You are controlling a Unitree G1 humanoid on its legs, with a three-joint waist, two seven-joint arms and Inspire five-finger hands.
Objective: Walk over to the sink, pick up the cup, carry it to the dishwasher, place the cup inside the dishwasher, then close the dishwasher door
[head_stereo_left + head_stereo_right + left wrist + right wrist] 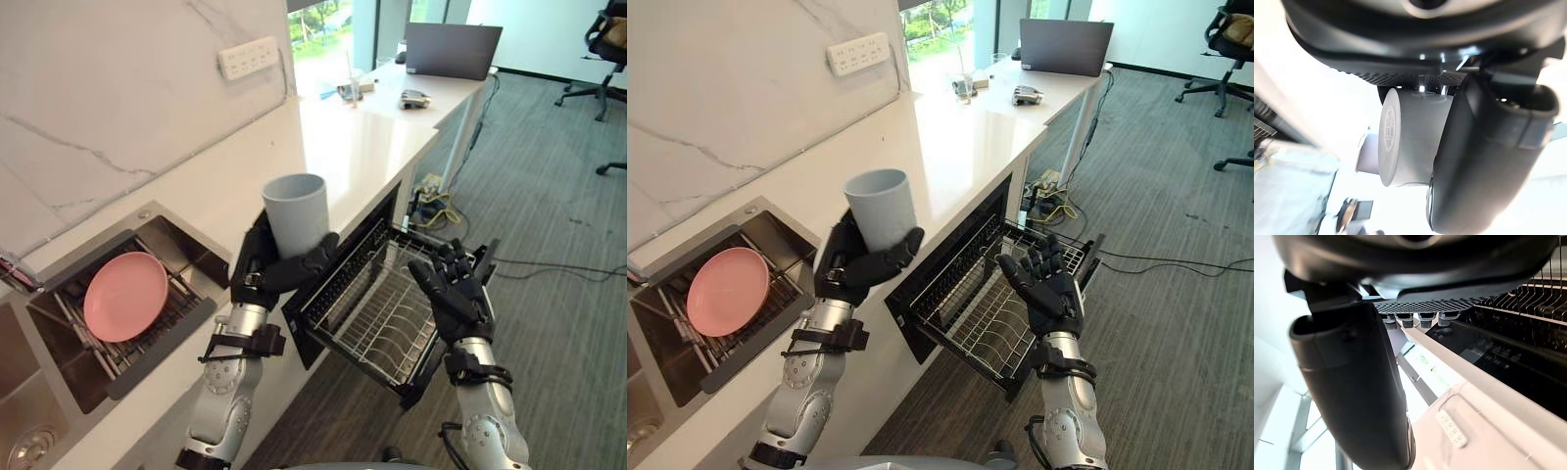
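I expect the grey cup (296, 217) to stay in place on its side when I lay it on the dishwasher rack, because raised wires (386, 335) run across the rack.
A grey cup (296, 211) is held upright in my left hand (266, 269), whose thumb and fingers curl round its lower half. It hangs above the white counter's front edge, just left of the pulled-out dishwasher rack (377, 305). The left wrist view has the cup (1405, 142) pinned against the palm by the thumb (1479, 156). My right hand (454, 292) is open with its fingers spread, raised over the right side of the wire rack. Nothing is in it.
The sink (171, 257) at the left holds a pink plate (124, 295) on a dark drainer. The white counter (362, 137) runs back to a laptop (451, 49) and small items. Cables lie on the grey carpet, and an office chair (602, 49) stands far right.
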